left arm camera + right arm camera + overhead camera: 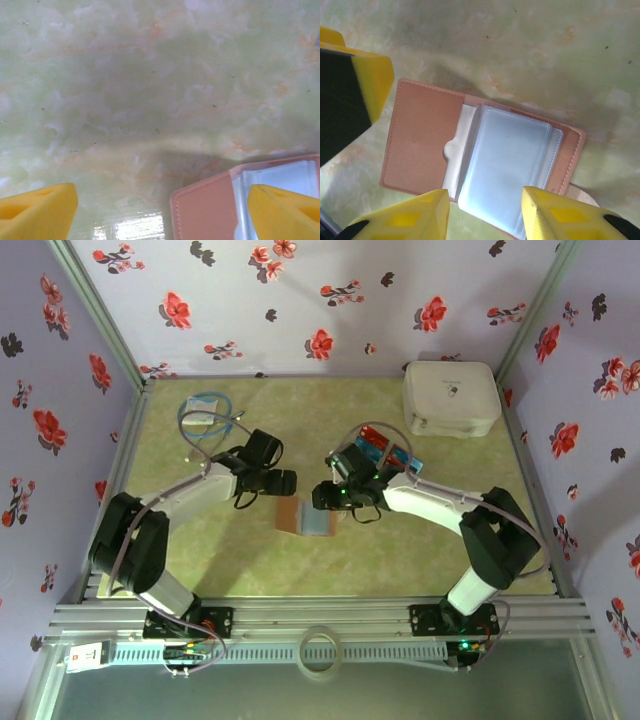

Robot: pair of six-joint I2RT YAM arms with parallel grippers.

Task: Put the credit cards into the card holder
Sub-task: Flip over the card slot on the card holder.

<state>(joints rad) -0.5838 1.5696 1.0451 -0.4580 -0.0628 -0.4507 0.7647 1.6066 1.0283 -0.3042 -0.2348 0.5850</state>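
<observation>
I should steady the tan flap (287, 514) with my left gripper before my right gripper takes the clear sleeves, since the card holder (306, 519) lies loose under both open grippers.
The card holder (303, 518) lies open on the green mat, tan flap on the left and pale clear sleeves on the right. In the right wrist view the card holder (425, 135) sits just beyond my right gripper (485, 217), which is open with its yellow fingertips (405, 217) straddling the sleeves' near edge. My right gripper (326, 496) hovers at the holder's upper right. My left gripper (284, 482) hangs open just behind the holder; in its own view, the left gripper (162, 215), one fingertip (282, 210) is over the card holder (205, 205). Red and blue credit cards (385, 448) lie behind the right wrist.
A white zip case (452, 398) stands at the back right, and a blue-cable packet (205, 412) at the back left. Patterned walls close in the mat (240, 550) on three sides. A tape ring (320, 650) rests on the front rail. One left finger (350, 95) shows beside the holder.
</observation>
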